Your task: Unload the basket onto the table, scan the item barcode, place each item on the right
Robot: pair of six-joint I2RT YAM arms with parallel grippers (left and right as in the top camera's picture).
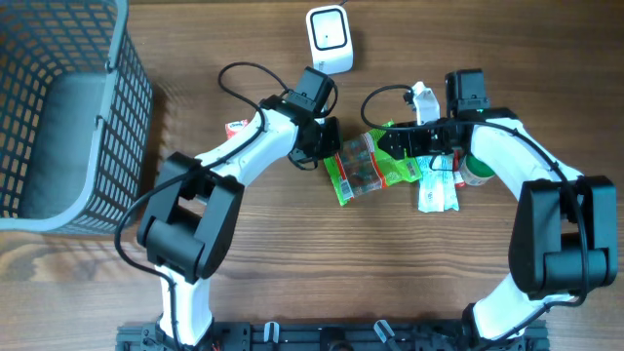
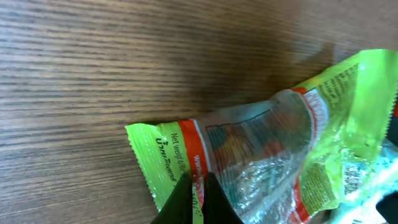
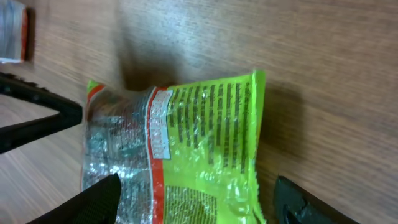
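Observation:
I should first pull the packet clear [image 1: 338, 183] with my left gripper, because the packet's green end [image 1: 412, 174] is lying against the white sachet. My right gripper will then take the packet to the scanner.
The item is a green and clear snack packet [image 1: 369, 171] lying flat on the wooden table. My left gripper [image 1: 329, 154] is shut on its left edge; in the left wrist view the two black fingers [image 2: 186, 202] pinch the green seal of the packet [image 2: 267, 149]. My right gripper [image 1: 390, 144] hangs open over the packet's right end, with one finger [image 3: 93, 199] on each side of the packet [image 3: 199, 124]. A white scanner [image 1: 330, 39] stands at the back of the table. I cannot make out a barcode among the packet's print.
A grey mesh basket [image 1: 127, 107] fills the left side. A white sachet [image 1: 437, 190], a green-capped bottle [image 1: 475, 173] and a small red item [image 1: 421, 96] lie by the right arm. A red and white packet [image 1: 237, 128] lies under the left arm.

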